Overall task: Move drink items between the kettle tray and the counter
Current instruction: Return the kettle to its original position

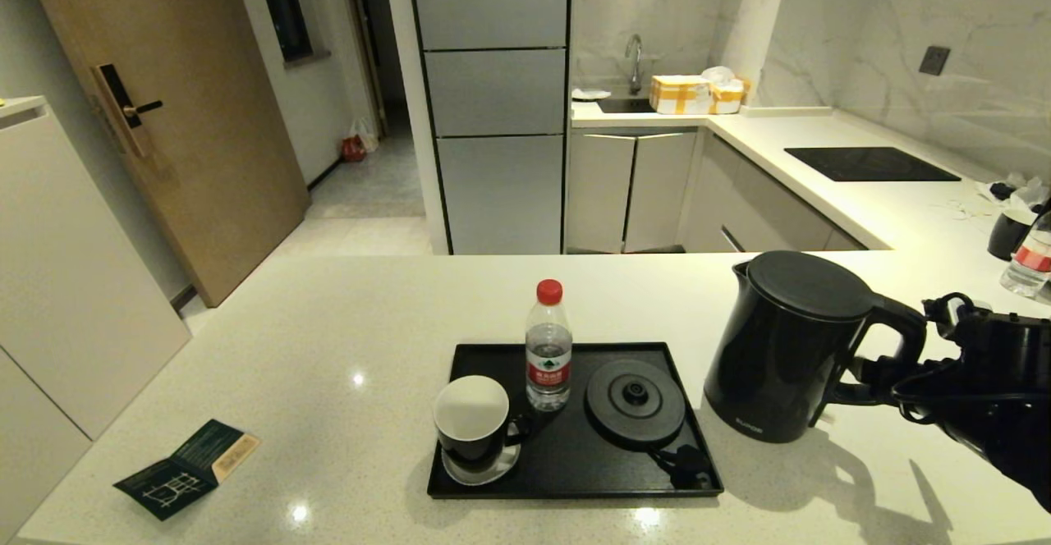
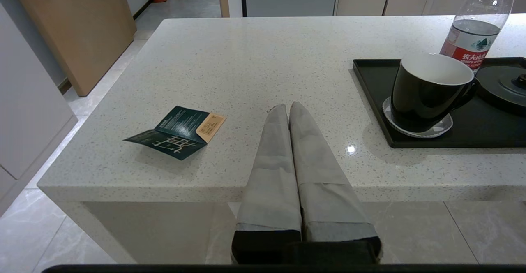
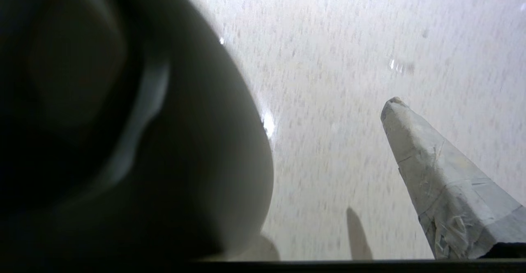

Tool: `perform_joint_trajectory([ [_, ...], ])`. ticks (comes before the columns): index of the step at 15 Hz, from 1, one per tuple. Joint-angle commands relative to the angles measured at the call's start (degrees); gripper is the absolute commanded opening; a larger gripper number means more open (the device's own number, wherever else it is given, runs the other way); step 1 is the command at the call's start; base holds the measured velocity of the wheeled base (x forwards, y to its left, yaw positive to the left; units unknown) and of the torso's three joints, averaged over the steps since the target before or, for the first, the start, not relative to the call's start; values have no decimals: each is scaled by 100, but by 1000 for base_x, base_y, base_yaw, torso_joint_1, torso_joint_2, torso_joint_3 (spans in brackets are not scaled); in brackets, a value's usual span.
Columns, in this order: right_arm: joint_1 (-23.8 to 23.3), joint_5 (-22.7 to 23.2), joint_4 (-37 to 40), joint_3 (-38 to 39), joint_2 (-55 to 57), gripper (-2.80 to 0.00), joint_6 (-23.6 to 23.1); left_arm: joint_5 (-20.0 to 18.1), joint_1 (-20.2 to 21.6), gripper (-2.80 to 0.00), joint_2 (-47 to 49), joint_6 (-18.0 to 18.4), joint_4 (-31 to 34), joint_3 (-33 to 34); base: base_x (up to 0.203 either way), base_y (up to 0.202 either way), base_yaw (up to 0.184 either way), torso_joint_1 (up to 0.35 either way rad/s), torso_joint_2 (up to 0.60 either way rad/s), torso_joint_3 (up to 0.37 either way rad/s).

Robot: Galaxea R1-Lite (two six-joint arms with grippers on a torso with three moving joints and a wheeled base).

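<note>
I expect the kettle to cover the base from sight when I lower it there, because the round kettle base (image 1: 635, 403) is about as wide as the black kettle's bottom (image 1: 756, 415).
The black kettle (image 1: 788, 348) stands on the counter (image 1: 328, 348) just right of the kettle tray (image 1: 566, 455). On the tray are a black mug (image 1: 474, 422) on a saucer, a red-capped bottle (image 1: 548, 348) and the round kettle base (image 1: 634, 401). My right gripper (image 1: 874, 377) is at the kettle's handle and open. In the right wrist view one taped finger (image 3: 435, 170) stands well clear of the kettle's dark surface (image 3: 102, 141), with counter showing between them; the other finger is hidden. My left gripper (image 2: 286, 106) is shut and empty over the counter's near edge, left of the mug (image 2: 427, 92).
A dark green booklet (image 1: 187, 467) lies near the counter's front left corner. At the far right of the counter stand another mug (image 1: 1008, 233) and bottle (image 1: 1030, 262). A black hob panel (image 1: 870, 163) sits further back.
</note>
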Motion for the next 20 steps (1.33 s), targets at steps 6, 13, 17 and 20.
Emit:
perform_joint_trajectory([
  [6, -236, -11, -888, -69, 611, 0, -443, 0, 1, -280, -9, 2, -2, 0, 0, 0, 0, 0, 0, 0],
  [13, -376, 35, -1398, -57, 989, -280, -593, 0, 1, -280, -9, 2, -2, 0, 0, 0, 0, 0, 0, 0],
  [17, -376, 71, -1369, -69, 944, -280, -590, 0, 1, -280, -9, 2, -2, 0, 0, 0, 0, 0, 0, 0],
  [20, -369, 69, -1188, -48, 306, -280, -588, 0, 1, -280, -9, 2, -2, 9, 0, 0, 0, 0, 0, 0],
])
